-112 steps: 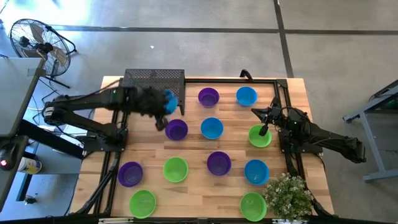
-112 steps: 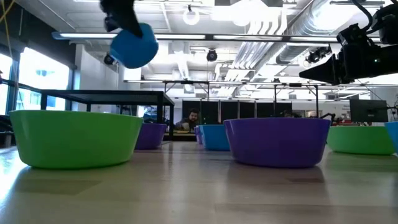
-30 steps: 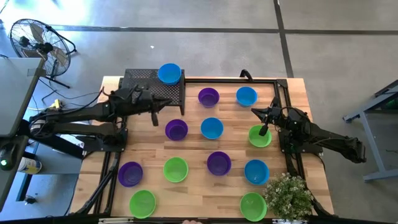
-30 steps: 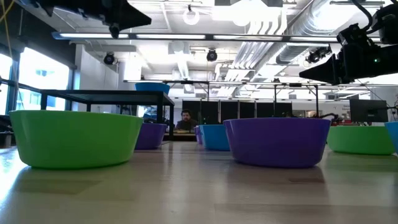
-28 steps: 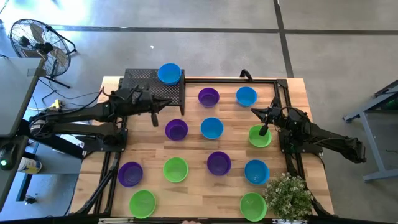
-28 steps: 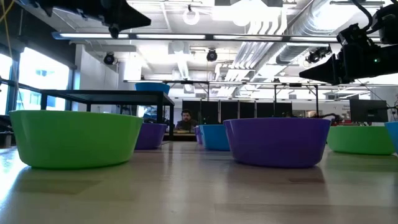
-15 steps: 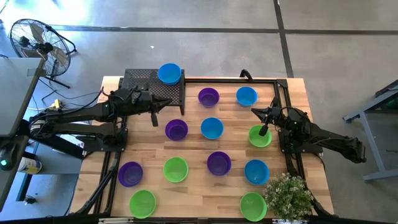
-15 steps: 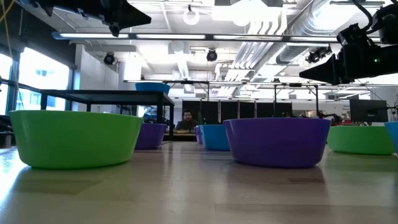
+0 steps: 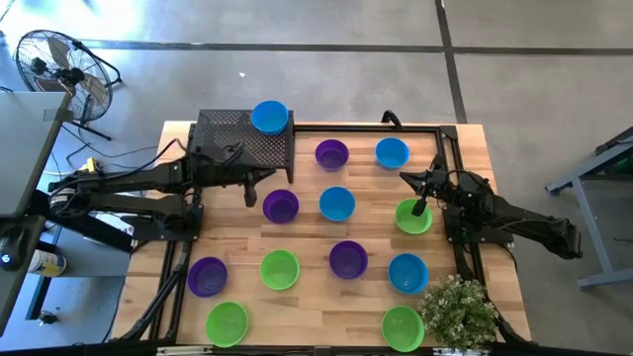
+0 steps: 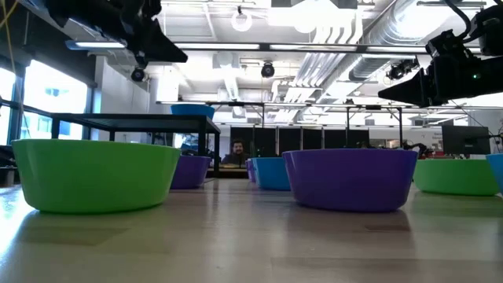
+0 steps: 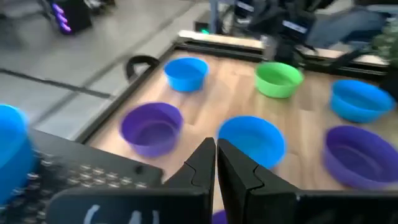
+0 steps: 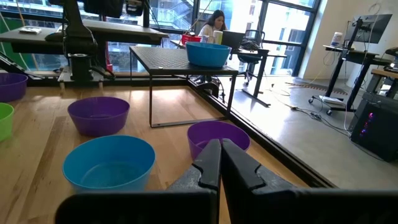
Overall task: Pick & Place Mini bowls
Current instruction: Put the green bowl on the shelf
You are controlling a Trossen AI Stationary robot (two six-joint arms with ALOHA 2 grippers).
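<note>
My left gripper should keep going, because the middle green bowl (image 9: pixel 280 270) is clear of the purple bowls. It should move on toward that bowl's rim (image 9: pixel 266 257) until its fingers open above it.
One blue mini bowl (image 9: pixel 269 117) stands by its base on the black mesh rack (image 9: pixel 237 133) at the table's far left. Several more mini bowls, blue, purple and lime green, stand on the wooden table, among them a purple one (image 9: pixel 281 206) and a blue one (image 9: pixel 336 203). My left gripper (image 9: pixel 264 171) is shut and empty. It hovers over the rack's near right corner, tipped slightly down, above that purple bowl (image 11: pixel 151 127). My right gripper (image 9: pixel 405 178) is shut and empty. It waits level at the right, by a green bowl (image 9: pixel 412 216).
A black frame (image 9: pixel 440 129) runs along the table's far and right edges. A potted plant (image 9: pixel 458 309) stands at the near right corner. A fan (image 9: pixel 59 64) stands on the floor beyond the far left. A person (image 10: pixel 237 149) sits in the room behind.
My left gripper has sunk a little and tipped its fingers downward over the rack's near right corner, staying shut. The blue bowl on the rack has not moved.
</note>
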